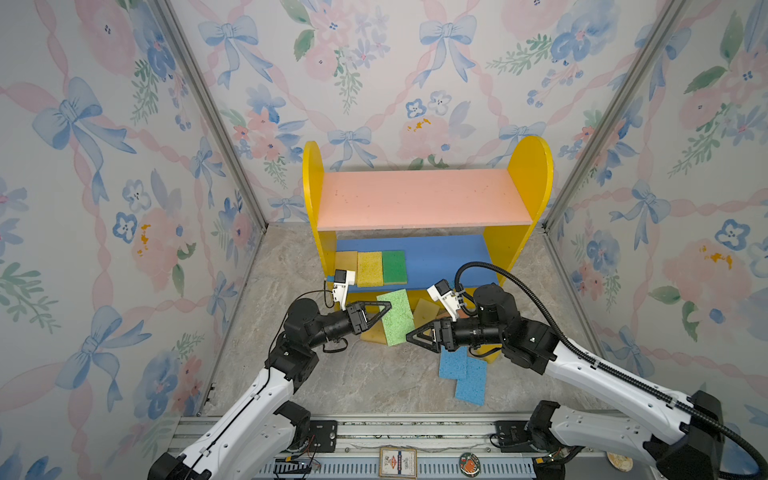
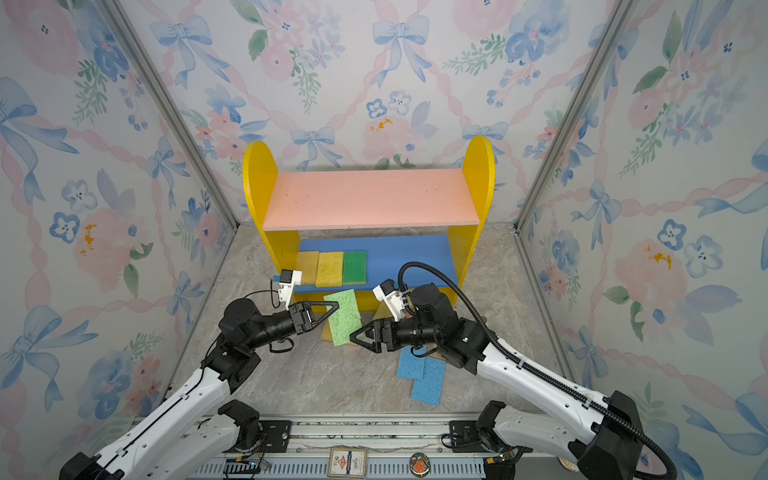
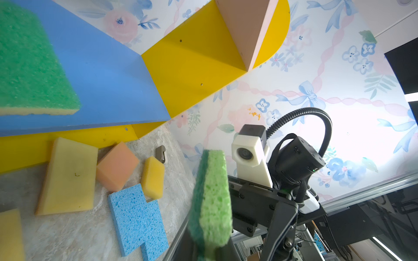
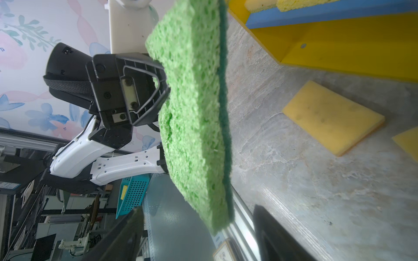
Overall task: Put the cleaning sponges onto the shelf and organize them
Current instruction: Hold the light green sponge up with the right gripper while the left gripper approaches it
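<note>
Next, I hand the light green sponge [image 1: 397, 319] over with my left gripper, because free space on the blue board [image 1: 438, 261] is past the dark green sponge, toward my right gripper.
My left gripper [image 1: 386, 307] [image 2: 334, 308] is shut on a light green sponge [image 1: 397, 318] [image 2: 344, 318] [image 3: 211, 203] and holds it on edge above the floor, in front of the shelf [image 1: 424, 199] [image 2: 370, 199]. My right gripper [image 1: 409, 336] [image 4: 199, 235] is open; the sponge's [image 4: 194, 113] near corner hangs just ahead of its spread fingers. On the blue lower board [image 1: 449, 257], at its left end, lie a pale yellow sponge [image 1: 347, 259], a yellow sponge [image 1: 370, 268] and a dark green sponge [image 1: 394, 266]. The pink upper board is bare.
Loose on the floor are two overlapping light blue sponges [image 1: 461, 370] [image 3: 135, 217], an orange sponge [image 3: 116, 167] and several yellow sponges [image 3: 67, 176] [image 4: 332, 117] by the shelf's base. Wallpapered walls close three sides. A metal rail [image 1: 374, 432] runs along the front.
</note>
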Controlling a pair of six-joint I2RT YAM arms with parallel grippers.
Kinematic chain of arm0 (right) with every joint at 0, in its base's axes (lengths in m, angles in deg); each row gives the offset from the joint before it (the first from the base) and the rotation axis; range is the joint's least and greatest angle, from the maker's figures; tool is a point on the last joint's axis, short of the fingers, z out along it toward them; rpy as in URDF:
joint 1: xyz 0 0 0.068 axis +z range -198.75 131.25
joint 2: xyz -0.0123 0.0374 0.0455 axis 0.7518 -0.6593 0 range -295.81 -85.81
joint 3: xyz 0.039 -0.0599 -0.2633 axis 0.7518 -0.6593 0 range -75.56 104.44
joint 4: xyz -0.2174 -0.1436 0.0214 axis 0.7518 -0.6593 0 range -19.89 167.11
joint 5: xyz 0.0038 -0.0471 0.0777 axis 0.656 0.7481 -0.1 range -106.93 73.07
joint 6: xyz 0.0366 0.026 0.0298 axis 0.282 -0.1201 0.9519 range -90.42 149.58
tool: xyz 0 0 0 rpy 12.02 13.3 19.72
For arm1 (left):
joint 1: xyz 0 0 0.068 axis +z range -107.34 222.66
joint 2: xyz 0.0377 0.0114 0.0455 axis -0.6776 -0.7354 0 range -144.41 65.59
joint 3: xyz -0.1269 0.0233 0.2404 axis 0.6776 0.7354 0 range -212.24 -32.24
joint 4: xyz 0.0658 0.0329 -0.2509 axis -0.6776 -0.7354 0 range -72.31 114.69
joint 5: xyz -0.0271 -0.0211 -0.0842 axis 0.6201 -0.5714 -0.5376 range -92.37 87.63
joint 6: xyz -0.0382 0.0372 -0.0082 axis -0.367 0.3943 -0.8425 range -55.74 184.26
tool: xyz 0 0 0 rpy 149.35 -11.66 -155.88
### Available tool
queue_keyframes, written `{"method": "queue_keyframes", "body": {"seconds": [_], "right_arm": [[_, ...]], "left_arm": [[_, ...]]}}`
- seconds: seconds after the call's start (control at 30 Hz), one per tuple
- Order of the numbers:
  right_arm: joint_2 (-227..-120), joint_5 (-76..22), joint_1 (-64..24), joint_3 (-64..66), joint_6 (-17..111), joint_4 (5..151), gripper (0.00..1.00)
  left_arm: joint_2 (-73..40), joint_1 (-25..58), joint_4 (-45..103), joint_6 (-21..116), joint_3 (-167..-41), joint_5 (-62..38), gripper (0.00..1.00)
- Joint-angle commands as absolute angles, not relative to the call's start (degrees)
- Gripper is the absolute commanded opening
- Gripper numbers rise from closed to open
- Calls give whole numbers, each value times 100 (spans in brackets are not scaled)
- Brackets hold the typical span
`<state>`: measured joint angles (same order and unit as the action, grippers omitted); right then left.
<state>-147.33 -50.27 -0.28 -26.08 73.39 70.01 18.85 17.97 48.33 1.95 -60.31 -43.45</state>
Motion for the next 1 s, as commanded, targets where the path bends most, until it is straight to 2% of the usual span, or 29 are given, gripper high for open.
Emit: {"method": "queue_keyframes", "body": {"seconds": [0.0, 0.2, 0.57, 0.63, 0.8, 0.87, 0.97], "right_arm": [[-14794, -5345, -47, -2644, 7518, 7437, 72], [-14821, -5360, -28, -2747, 7666, 7739, 58], [-14681, -4926, -15, -2759, 7572, 7370, 20], [-14654, -4759, -14, -2733, 7537, 7253, 16], [-14589, -4174, -23, -2530, 7327, 6602, 12], [-14521, -3954, -36, -2423, 7223, 6305, 12], [-14354, -3558, -113, -2283, 7072, 5844, 12]], "left_arm": [[1872, 1834, 5121, 63, -6100, -4558, 12], [1964, 1832, 5186, -17, -5917, -4467, 11], [2015, 1832, 5195, -16, -5881, -4440, 11], [2030, 1834, 5203, -17, -5860, -4439, 12], [2067, 1835, 5198, -26, -5812, -4450, 28], [2094, 1845, 5201, -17, -5794, -4445, 47], [2154, 1848, 5179, 65, -5768, -4405, 67]]}}
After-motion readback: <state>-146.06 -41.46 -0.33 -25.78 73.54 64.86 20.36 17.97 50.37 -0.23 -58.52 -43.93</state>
